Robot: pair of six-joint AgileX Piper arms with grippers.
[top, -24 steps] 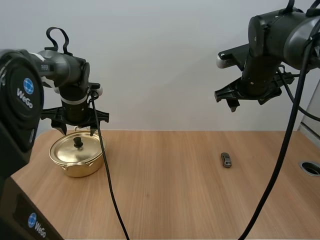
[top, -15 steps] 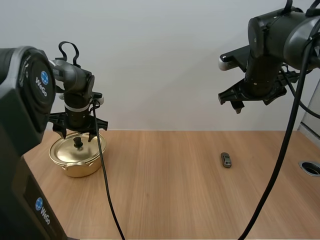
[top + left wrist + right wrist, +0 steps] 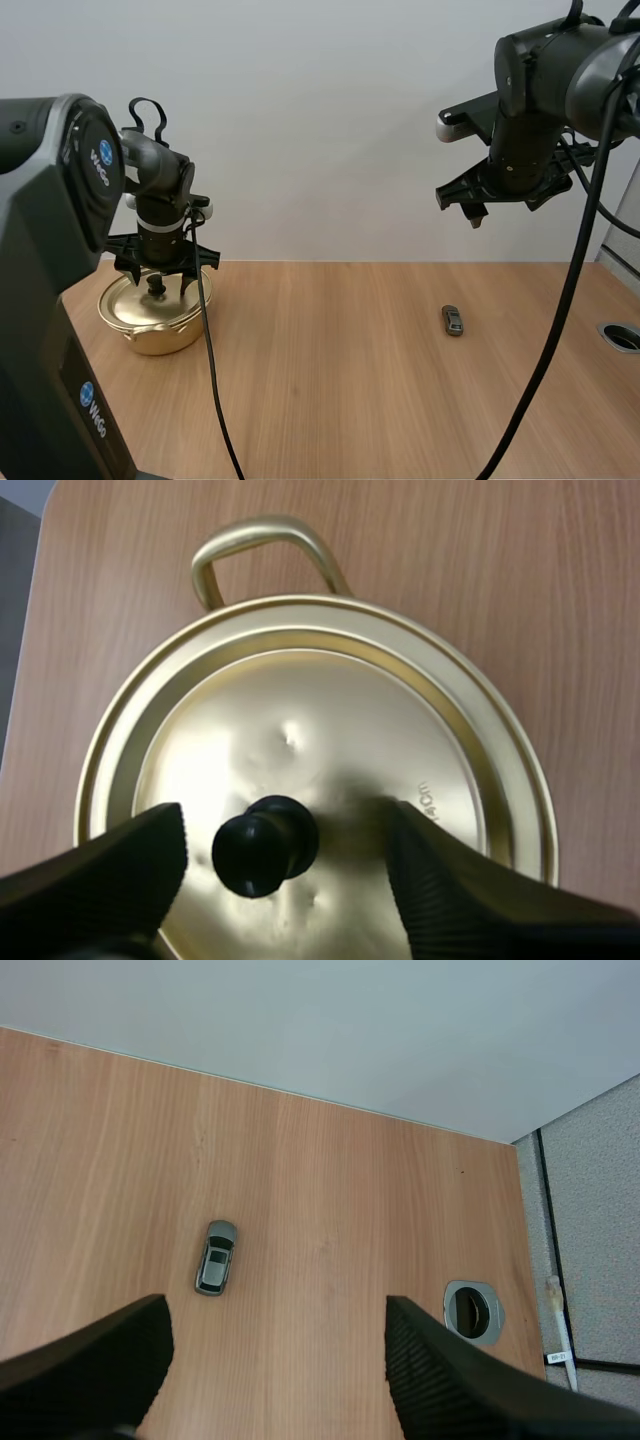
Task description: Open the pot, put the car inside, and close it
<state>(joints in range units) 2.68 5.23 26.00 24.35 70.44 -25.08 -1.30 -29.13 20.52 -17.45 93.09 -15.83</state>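
The lid's rim overlaps the pot and is clear of the pot's handle, so the lid should come off and leave the pot standing when I lift the lid's knob (image 3: 131,303).
A gold pot (image 3: 155,318) stands at the table's left, its lid (image 3: 320,780) on, with a black knob (image 3: 265,845) in the middle. My left gripper (image 3: 158,272) hangs open just above the lid, one finger on each side of the knob without touching it. A small grey toy car (image 3: 453,320) lies on the wood at the right. High above it my right gripper (image 3: 505,200) is open; the right wrist view looks down on the car (image 3: 215,1257) between its spread fingers.
A round cable hole (image 3: 473,1311) sits in the table near the right edge (image 3: 622,336), a short way from the car. A pot handle (image 3: 265,550) sticks out on the far side of the pot. Bare wood lies between pot and car.
My left gripper has come down and slightly right, from above the pot to hang open around the lid knob. The right gripper has barely shifted. Pot and car have not moved.
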